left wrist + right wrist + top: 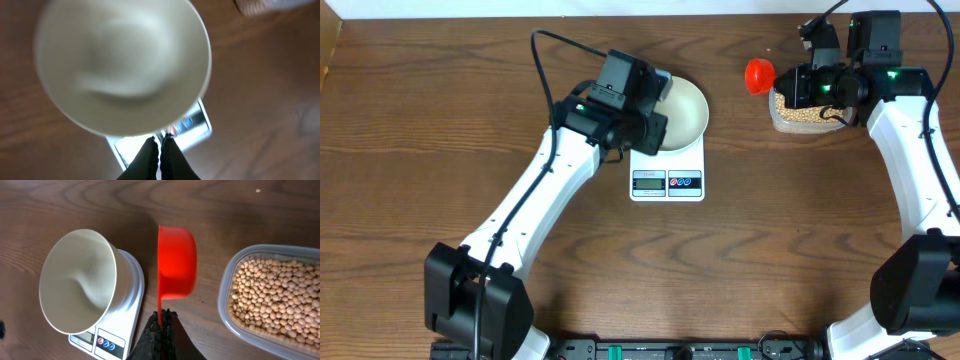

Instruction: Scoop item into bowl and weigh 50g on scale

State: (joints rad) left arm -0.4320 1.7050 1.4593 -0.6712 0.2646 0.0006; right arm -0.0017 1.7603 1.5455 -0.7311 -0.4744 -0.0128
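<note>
The robot has the empty bowl resting on the scale (680, 115), so its left gripper should press the scale's buttons (682, 182) first, and its right gripper should keep the red scoop next to the tub meanwhile.
The cream-white bowl (687, 110) sits empty on the white scale (667, 182). My left gripper (656, 128) is at the bowl's left rim, shut with nothing between its fingers (160, 142). The left wrist view shows the bowl (122, 65) blurred and the scale (197, 125) under it. My right gripper (783, 85) is shut on the thin handle of an empty red scoop (758, 74), between the bowl and the clear tub (772, 112) of tan beans (802, 112). In the right wrist view the fingers (162, 316) hold the scoop (176, 262), with the bowl (75, 280) and scale (117, 330) to the left and the beans (275, 295) to the right.
The scale's display and three round buttons (667, 181) face the table's front edge. A single stray bean (258, 190) lies on the wood beyond the tub. Brown wooden table (770, 260) spreads around the scale.
</note>
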